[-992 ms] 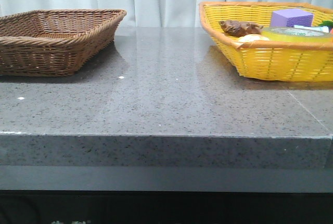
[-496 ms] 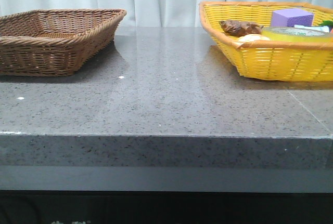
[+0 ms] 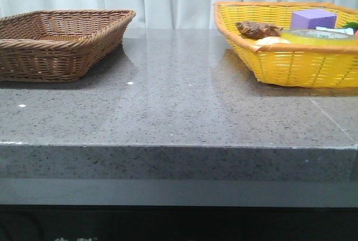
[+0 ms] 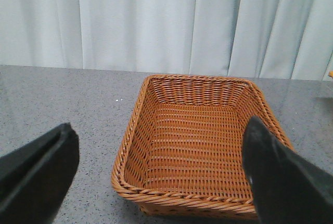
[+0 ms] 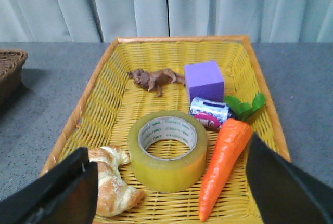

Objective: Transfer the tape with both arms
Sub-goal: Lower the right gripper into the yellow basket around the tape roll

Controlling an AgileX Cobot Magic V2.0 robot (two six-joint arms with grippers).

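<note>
I should expect the empty bottom of the basket under the tape (image 5: 167, 173) when I lift it, because yellow weave shows through the open white core (image 5: 168, 149).
The tape (image 5: 167, 150), a wide yellow roll with a white core printed in green, lies flat in the yellow basket (image 5: 99, 81) between a croissant and a carrot. In the front view only its top edge (image 3: 321, 36) shows over the basket wall (image 3: 302, 65). My right gripper (image 5: 169, 185) hangs open above the basket's near end, its black fingers (image 5: 65, 190) wide on either side of the roll and apart from it. My left gripper (image 4: 158, 174) is open over the near rim of the brown basket (image 4: 156, 195), holding nothing. Neither arm shows in the front view.
In the yellow basket lie a croissant (image 5: 115, 182), a carrot (image 5: 225, 159), a purple block (image 5: 204, 80), a small can (image 5: 209, 113) and a brown toy animal (image 5: 154, 78). The brown wicker basket (image 3: 59, 42) stands at the table's left. The grey stone table (image 3: 179, 101) ends in a front edge.
</note>
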